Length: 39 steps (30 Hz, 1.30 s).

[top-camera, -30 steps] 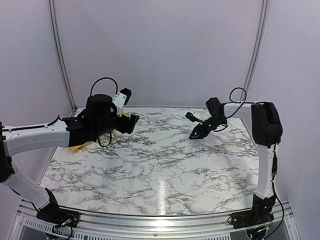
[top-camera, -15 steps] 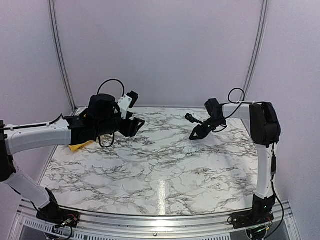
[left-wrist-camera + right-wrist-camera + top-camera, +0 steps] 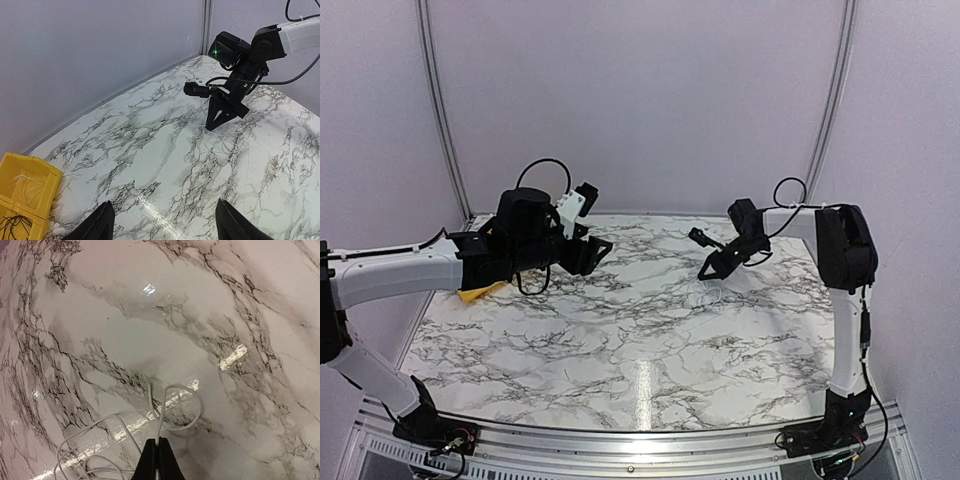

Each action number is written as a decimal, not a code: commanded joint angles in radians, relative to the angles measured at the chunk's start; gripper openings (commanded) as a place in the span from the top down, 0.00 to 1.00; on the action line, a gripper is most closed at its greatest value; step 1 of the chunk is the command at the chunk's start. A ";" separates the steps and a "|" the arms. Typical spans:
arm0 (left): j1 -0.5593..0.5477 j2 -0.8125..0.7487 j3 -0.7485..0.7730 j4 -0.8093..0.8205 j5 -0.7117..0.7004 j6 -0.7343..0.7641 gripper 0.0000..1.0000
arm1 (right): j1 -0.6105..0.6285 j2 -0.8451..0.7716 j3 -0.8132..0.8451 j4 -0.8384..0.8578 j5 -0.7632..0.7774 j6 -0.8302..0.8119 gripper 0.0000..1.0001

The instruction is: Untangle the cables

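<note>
I can see the white cable lying in loops [image 3: 100,456] with its loose end beyond my right gripper's fingers, so I should raise that loose end [image 3: 149,385] to my left gripper.
A thin white cable [image 3: 192,412] lies in loose loops on the marble table and also shows in the left wrist view [image 3: 227,146]. My right gripper [image 3: 156,441] is shut on one strand of it just above the table, at the back right in the top view [image 3: 708,273]. My left gripper [image 3: 164,212] is open and empty, hovering above the table well left of the cable, at the back left in the top view [image 3: 596,248]. Thin dark wires [image 3: 12,225] lie in a yellow bin [image 3: 47,172].
The yellow bin [image 3: 480,292] sits at the table's left edge under my left arm, with some thin white wires [image 3: 25,182] in another compartment. Grey walls close off the back and sides of the table [image 3: 620,340].
My left arm has swung a little to the right and forward. My right gripper has shifted slightly left and down, and has closed.
</note>
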 commanded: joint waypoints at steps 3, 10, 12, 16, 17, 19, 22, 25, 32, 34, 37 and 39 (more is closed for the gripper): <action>-0.011 0.014 -0.006 0.040 0.117 -0.011 0.33 | 0.026 -0.211 -0.057 -0.011 -0.048 0.004 1.00; -0.056 0.050 -0.001 0.082 0.171 -0.054 0.19 | 0.063 -0.484 -0.120 -0.037 -0.121 0.023 1.00; -0.079 0.032 0.005 0.101 0.163 -0.064 0.17 | 0.075 -0.544 -0.120 -0.053 -0.138 0.028 1.00; -0.101 0.003 0.018 0.146 0.168 -0.138 0.23 | 0.093 -0.643 -0.142 -0.051 -0.200 0.037 1.00; -0.103 0.003 0.018 0.162 0.176 -0.176 0.27 | 0.095 -0.669 -0.150 -0.046 -0.217 0.039 1.00; -0.110 0.010 0.005 0.213 0.196 -0.252 0.28 | 0.108 -0.703 -0.173 -0.026 -0.230 0.038 1.00; -0.128 0.030 -0.056 0.377 0.231 -0.395 0.27 | 0.130 -0.743 -0.236 0.022 -0.216 0.026 1.00; -0.147 0.082 -0.105 0.552 0.218 -0.543 0.27 | 0.152 -0.761 -0.300 0.051 -0.199 -0.003 1.00; -0.192 0.223 -0.062 0.668 0.174 -0.680 0.33 | 0.167 -0.782 -0.376 0.086 -0.220 0.010 1.00; -0.197 0.249 -0.048 0.686 0.170 -0.689 0.36 | 0.171 -0.784 -0.382 0.087 -0.220 0.011 1.00; -0.197 0.285 -0.029 0.710 0.168 -0.694 0.41 | 0.173 -0.786 -0.393 0.094 -0.223 0.013 1.00; -0.197 0.307 -0.008 0.712 0.168 -0.697 0.44 | 0.173 -0.783 -0.401 0.100 -0.220 0.016 1.00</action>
